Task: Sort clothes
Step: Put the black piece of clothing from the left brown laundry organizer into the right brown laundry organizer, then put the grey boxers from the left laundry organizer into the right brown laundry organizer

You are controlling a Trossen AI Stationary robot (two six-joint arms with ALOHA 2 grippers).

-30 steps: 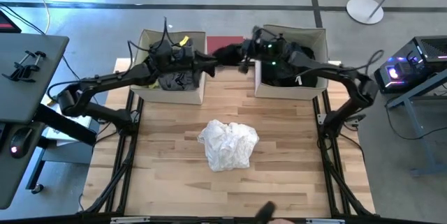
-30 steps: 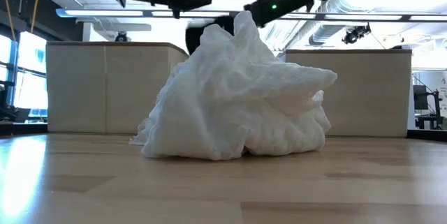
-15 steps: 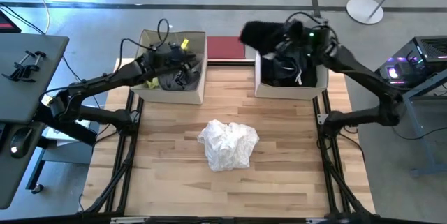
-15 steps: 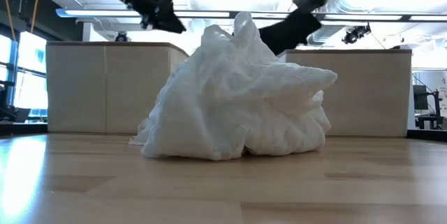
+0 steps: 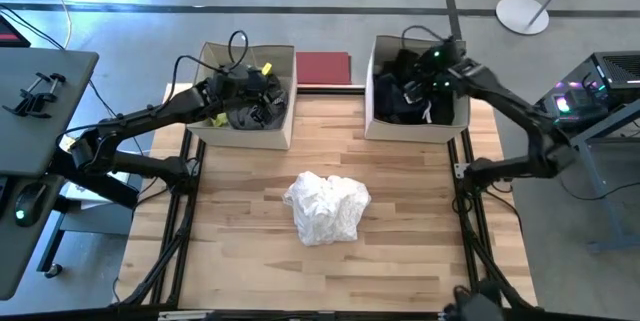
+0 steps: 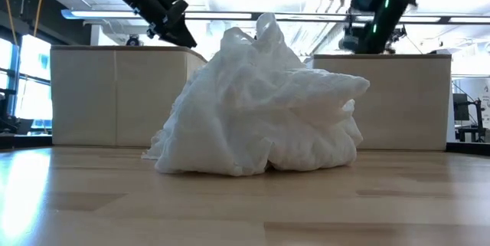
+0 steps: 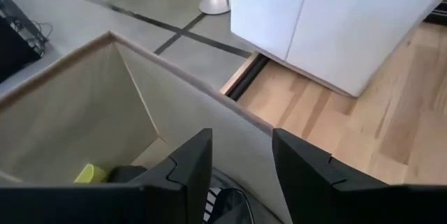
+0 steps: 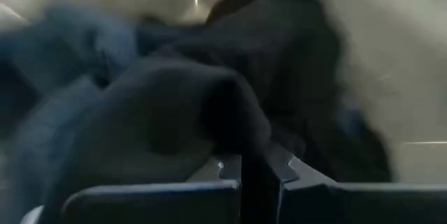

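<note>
The grey garment (image 5: 259, 114) is lying next to the neon yellow one, so next my left gripper picks it up and hands it to my right gripper for the dark clothes' box (image 5: 400, 109).
A crumpled white thing (image 5: 325, 206) lies on the table's middle, also in the low view (image 6: 260, 100). The left beige box (image 5: 212, 59) holds grey and dark garments (image 5: 250, 113) and a neon yellow one (image 5: 264, 62). My left gripper (image 5: 268, 91) is open and empty above that box's right side (image 7: 241, 165). The right beige box (image 5: 371, 86) holds dark clothes (image 5: 392, 101). My right gripper (image 5: 425, 73) is over that box, shut on a black garment (image 8: 174, 112). My right gripper pinches a bunched fold of the black garment (image 8: 241, 137) between its two fingers, which come at it from above, slanting down into the right box. The garment spreads out ahead of the fingers onto the dark clothes in the box.
A flat dark red board (image 5: 322, 66) lies between the two boxes at the table's far edge. The boxes stand as walls in the low view (image 6: 115, 96) (image 6: 398, 100). Bare wood lies around the white thing.
Both grippers met between the boxes at the black garment. My left gripper has drawn back toward the table's left, over the left box. My right gripper has carried the black garment toward the table's right and down into the right box.
</note>
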